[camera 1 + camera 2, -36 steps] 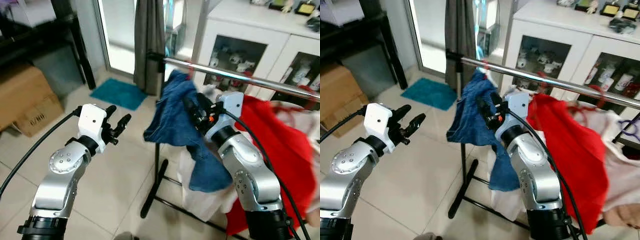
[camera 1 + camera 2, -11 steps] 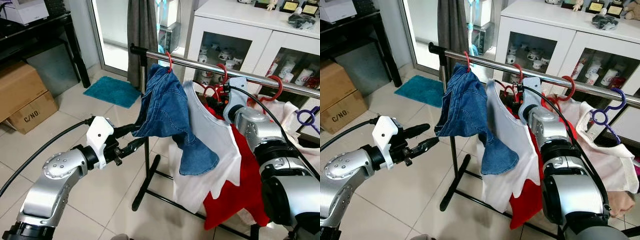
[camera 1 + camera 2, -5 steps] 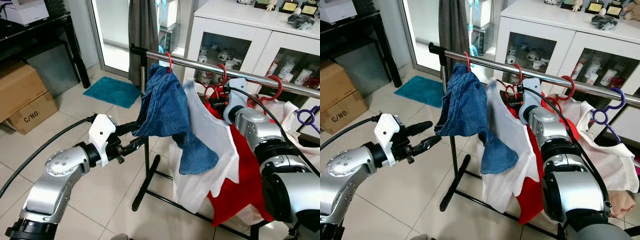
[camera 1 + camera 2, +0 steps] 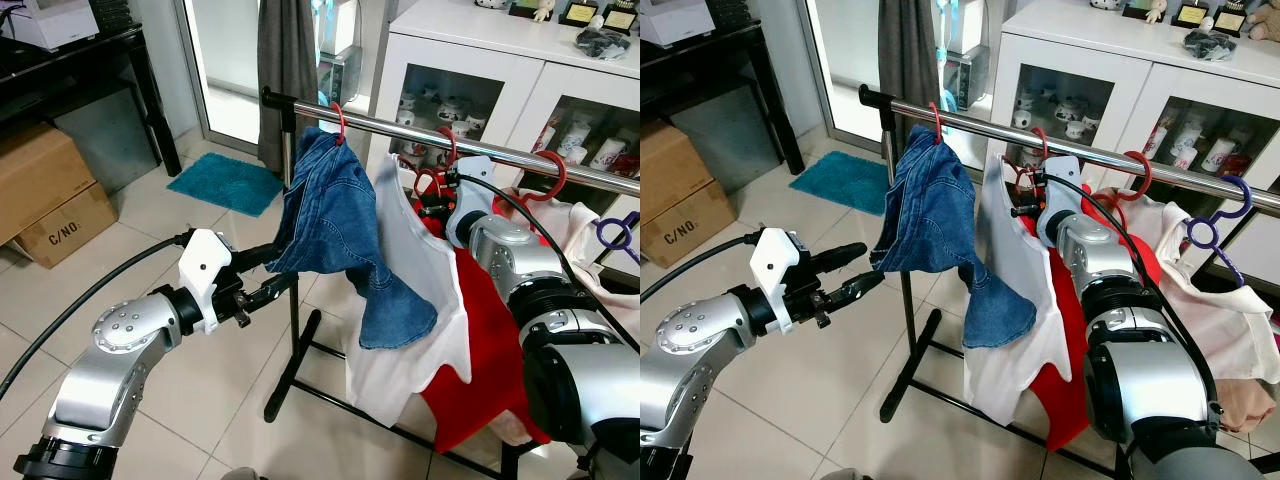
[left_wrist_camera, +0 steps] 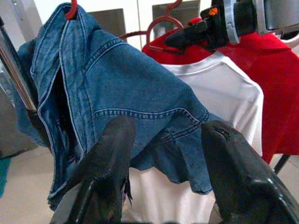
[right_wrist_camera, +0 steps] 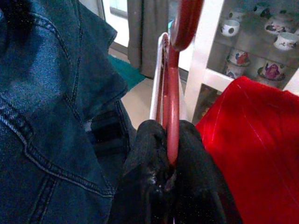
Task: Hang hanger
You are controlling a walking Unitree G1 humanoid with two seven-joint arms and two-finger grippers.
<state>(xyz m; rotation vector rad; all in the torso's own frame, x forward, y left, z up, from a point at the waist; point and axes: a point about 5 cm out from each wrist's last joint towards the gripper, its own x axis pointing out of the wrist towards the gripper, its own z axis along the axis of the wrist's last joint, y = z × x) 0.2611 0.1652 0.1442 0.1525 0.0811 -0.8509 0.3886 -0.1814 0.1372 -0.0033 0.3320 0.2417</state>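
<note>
The red hanger's arm [image 5: 133,34] sticks out above the white shirt's neckline, so the shirt [image 4: 415,270] will slide off and hang limp when the robot pulls it.
A chrome clothes rail [image 4: 390,130] crosses in front of me. My right gripper [image 4: 432,203] is just below it, shut on the neck of a red hanger [image 6: 173,98] that carries a white shirt [image 4: 410,300]. The hanger's hook [image 4: 446,146] curves over the rail. A denim garment [image 4: 335,220] hangs on another red hanger [image 4: 338,117] to the left. My left gripper [image 4: 268,270] is open, level with the denim's lower edge, its fingers [image 5: 110,163] spread in front of the cloth.
A red garment [image 4: 490,350] and pale clothes hang further right, one on a purple hanger [image 4: 1210,232]. A white glass-door cabinet [image 4: 500,60] stands behind the rail. Cardboard boxes [image 4: 45,190], a black table [image 4: 90,55], a grey curtain [image 4: 285,60] and a teal mat [image 4: 225,185] lie left.
Since 3.3 s ago the right arm has moved down and closed its gripper on the hanger with the white shirt. In the last second the shirt and red garment swing slightly; the left gripper edged nearer the denim.
</note>
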